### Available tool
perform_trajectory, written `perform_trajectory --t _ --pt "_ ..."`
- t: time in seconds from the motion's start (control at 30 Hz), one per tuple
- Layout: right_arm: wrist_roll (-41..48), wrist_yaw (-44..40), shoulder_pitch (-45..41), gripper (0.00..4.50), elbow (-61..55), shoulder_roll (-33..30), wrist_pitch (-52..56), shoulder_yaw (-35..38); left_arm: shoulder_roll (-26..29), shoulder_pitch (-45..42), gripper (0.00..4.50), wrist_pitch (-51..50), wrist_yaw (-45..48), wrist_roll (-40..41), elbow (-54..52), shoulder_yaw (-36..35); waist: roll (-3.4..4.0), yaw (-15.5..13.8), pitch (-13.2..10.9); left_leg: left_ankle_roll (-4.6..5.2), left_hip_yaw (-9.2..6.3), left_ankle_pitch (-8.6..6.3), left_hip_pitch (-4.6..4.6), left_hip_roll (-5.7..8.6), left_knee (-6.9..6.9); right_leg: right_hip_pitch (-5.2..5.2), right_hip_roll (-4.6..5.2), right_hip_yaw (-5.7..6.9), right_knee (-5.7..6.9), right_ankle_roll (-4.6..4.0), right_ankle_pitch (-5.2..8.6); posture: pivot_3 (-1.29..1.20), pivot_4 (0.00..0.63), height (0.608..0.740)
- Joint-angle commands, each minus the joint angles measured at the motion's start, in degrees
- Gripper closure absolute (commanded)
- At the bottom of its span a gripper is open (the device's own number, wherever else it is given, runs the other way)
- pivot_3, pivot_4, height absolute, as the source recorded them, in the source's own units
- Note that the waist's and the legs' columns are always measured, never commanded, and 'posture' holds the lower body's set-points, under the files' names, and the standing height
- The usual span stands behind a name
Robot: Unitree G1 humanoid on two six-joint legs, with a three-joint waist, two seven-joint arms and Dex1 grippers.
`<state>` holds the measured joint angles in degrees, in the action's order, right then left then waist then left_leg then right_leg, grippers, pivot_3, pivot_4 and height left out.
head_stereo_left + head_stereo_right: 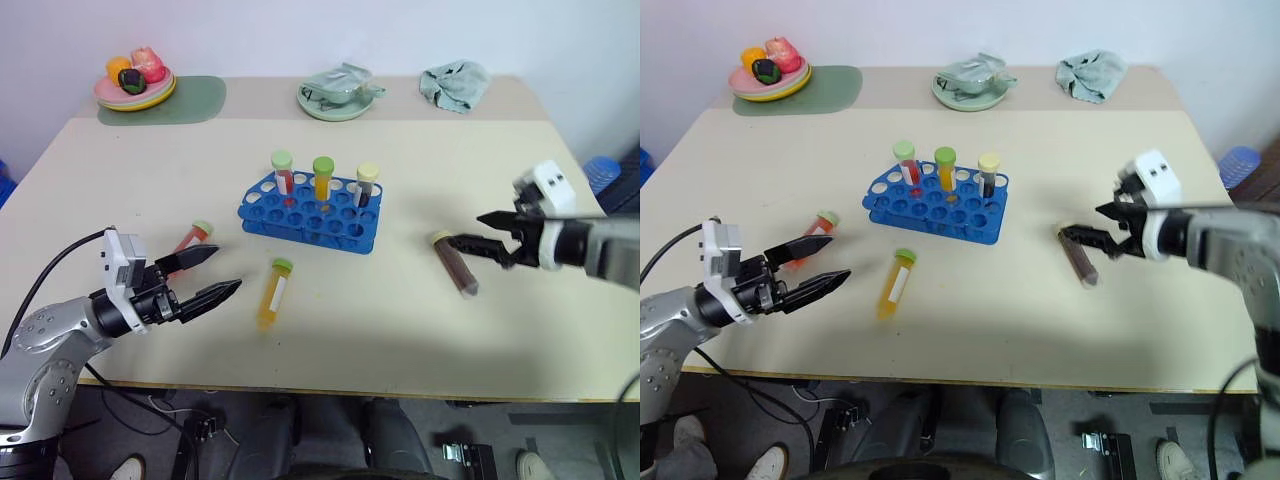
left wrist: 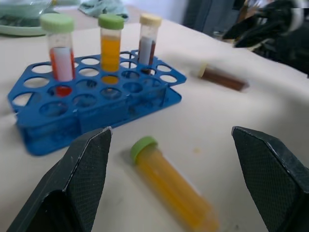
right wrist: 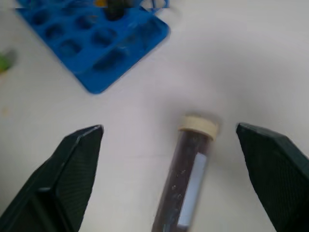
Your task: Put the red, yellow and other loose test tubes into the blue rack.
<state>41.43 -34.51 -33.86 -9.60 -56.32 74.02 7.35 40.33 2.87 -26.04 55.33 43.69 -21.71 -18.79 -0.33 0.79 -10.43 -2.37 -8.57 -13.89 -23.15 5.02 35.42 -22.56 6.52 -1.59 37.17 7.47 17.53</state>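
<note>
I should keep lowering my right gripper, as its open fingers are across the dark brown tube's narrow body (image 1: 460, 272), until they reach its sides, then close them below the tube's cap.
The blue rack (image 1: 300, 215) stands mid-table with three capped tubes upright in it: red (image 1: 284, 172), yellow (image 1: 323, 178) and dark (image 1: 366, 184). A loose yellow tube (image 1: 273, 292) with a green cap lies in front of the rack. A loose red tube (image 1: 192, 238) lies to the rack's left, partly behind my left gripper (image 1: 212, 272), which is open and empty just left of the yellow tube. A dark brown tube (image 1: 455, 264) lies to the right. My right gripper (image 1: 472, 232) hovers open above it, empty.
At the table's back stand a plate of toy fruit (image 1: 135, 82) on a green mat, a pale green dish (image 1: 340, 92) and a crumpled cloth (image 1: 455, 83). The table's front edge runs close below my left gripper.
</note>
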Motion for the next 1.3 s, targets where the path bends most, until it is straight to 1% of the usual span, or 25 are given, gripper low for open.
perform_trajectory --t 0.03,0.1,0.2,0.3,0.43,0.53,0.6,0.67,0.87,0.97,1.2,1.23,1.3 --pt "-2.4 3.2 -7.8 0.02 5.4 2.2 8.9 -4.1 -0.6 -1.1 0.41 -0.6 -1.3 1.0 -2.8 0.8 -0.02 -0.1 0.0 0.0 0.0 0.0 -0.17 0.0 0.03 -0.14 -0.01 0.02 0.0 0.0 -0.01 0.0 0.15 0.74" --pt "-3.8 4.0 -11.3 0.02 8.6 3.8 11.5 -6.4 -1.4 -1.5 0.41 0.0 -1.6 1.1 -3.9 1.5 -0.02 -0.2 0.0 -0.22 0.01 0.13 -0.27 0.01 0.14 -0.2 -0.01 0.04 0.01 0.02 -0.02 0.0 0.15 0.74" --pt "-5.5 4.0 -13.7 0.02 11.9 4.8 13.3 -8.8 -2.7 -2.0 0.41 1.4 -1.1 1.4 -5.0 2.2 -0.02 -0.1 0.0 -0.22 0.17 0.13 -0.34 0.06 0.25 -0.22 0.06 0.03 0.0 0.05 -0.04 0.0 0.15 0.74" --pt "-6.6 3.4 -14.2 0.02 13.9 4.9 14.0 -10.3 -3.0 -1.6 0.41 5.7 1.8 -2.5 -5.4 5.0 -0.02 -0.1 0.0 -0.17 0.27 0.1 -0.36 0.06 0.4 -0.2 0.06 0.03 0.03 0.09 -0.06 0.0 0.15 0.74" --pt "-7.9 1.4 -13.3 0.02 14.4 3.4 12.6 -11.9 -4.0 -2.3 0.41 6.4 1.6 -4.5 -5.4 9.4 -0.01 0.0 0.0 0.11 0.29 -0.06 -0.36 0.07 0.59 -0.18 0.03 0.0 0.16 0.12 -0.1 0.0 0.15 0.74" --pt "-10.1 0.2 -13.5 0.02 17.1 2.7 10.3 -13.9 -4.4 -4.5 0.41 7.4 2.5 -6.8 -3.9 12.7 -0.01 0.0 0.0 0.17 0.29 -0.09 -0.35 0.06 0.63 -0.17 0.0 0.0 0.21 0.14 -0.11 0.0 0.15 0.74" --pt "-11.3 -0.6 -13.3 0.02 20.1 2.7 8.4 -13.8 -5.5 -6.5 0.41 8.6 3.0 -9.5 -2.5 16.5 0.02 0.1 0.0 0.17 0.3 -0.09 -0.35 0.05 0.64 -0.18 -0.01 -0.01 0.24 0.14 -0.12 0.0 0.15 0.74" --pt "-12.5 -0.8 -13.9 0.02 22.8 3.4 7.5 -13.8 -6.0 -7.8 0.41 9.6 3.6 -11.2 -1.0 18.7 0.01 0.0 0.0 0.18 0.35 -0.1 -0.34 0.07 0.68 -0.16 -0.01 -0.04 0.24 0.17 -0.13 0.0 0.15 0.74" --pt "-15.7 -1.9 -15.8 0.02 29.1 5.3 4.9 -14.7 -6.9 -10.9 0.41 9.2 3.9 -12.3 1.6 21.0 0.01 0.2 0.0 0.17 0.35 -0.1 -0.34 0.05 0.68 -0.22 -0.03 -0.05 0.33 0.19 -0.14 0.0 0.15 0.74" --pt "-17.2 -3.5 -15.8 0.02 31.6 5.4 3.0 -15.4 -7.8 -12.7 0.41 10.1 2.9 -14.8 3.1 22.7 -0.02 0.3 0.0 0.18 0.35 -0.1 -0.33 0.06 0.73 -0.18 -0.03 -0.04 0.35 0.19 -0.14 0.0 0.15 0.74" --pt "-19.6 -4.6 -15.6 0.02 33.4 8.5 1.2 -15.4 -10.2 -14.1 0.41 10.5 1.5 -16.2 3.4 24.1 -0.1 0.6 0.1 0.17 0.35 -0.09 -0.21 0.03 0.77 -0.08 -0.07 -0.05 0.36 0.2 -0.2 0.0 0.15 0.74" --pt "-19.9 -4.6 -15.6 0.26 33.5 9.0 1.1 -15.4 -10.6 -14.2 0.41 10.5 1.2 -16.0 3.3 23.9 -0.11 0.6 0.1 0.17 0.36 -0.09 -0.19 0.03 0.79 -0.04 -0.07 -0.06 0.36 0.2 -0.21 0.0 0.15 0.74" --pt "-20.5 -4.9 -16.0 0.88 33.6 9.8 1.0 -15.5 -10.7 -14.4 0.41 10.8 1.4 -16.1 3.9 23.7 -0.13 0.7 0.1 0.17 0.36 -0.09 -0.19 0.03 0.81 -0.03 -0.07 -0.06 0.36 0.2 -0.21 0.0 0.15 0.74"
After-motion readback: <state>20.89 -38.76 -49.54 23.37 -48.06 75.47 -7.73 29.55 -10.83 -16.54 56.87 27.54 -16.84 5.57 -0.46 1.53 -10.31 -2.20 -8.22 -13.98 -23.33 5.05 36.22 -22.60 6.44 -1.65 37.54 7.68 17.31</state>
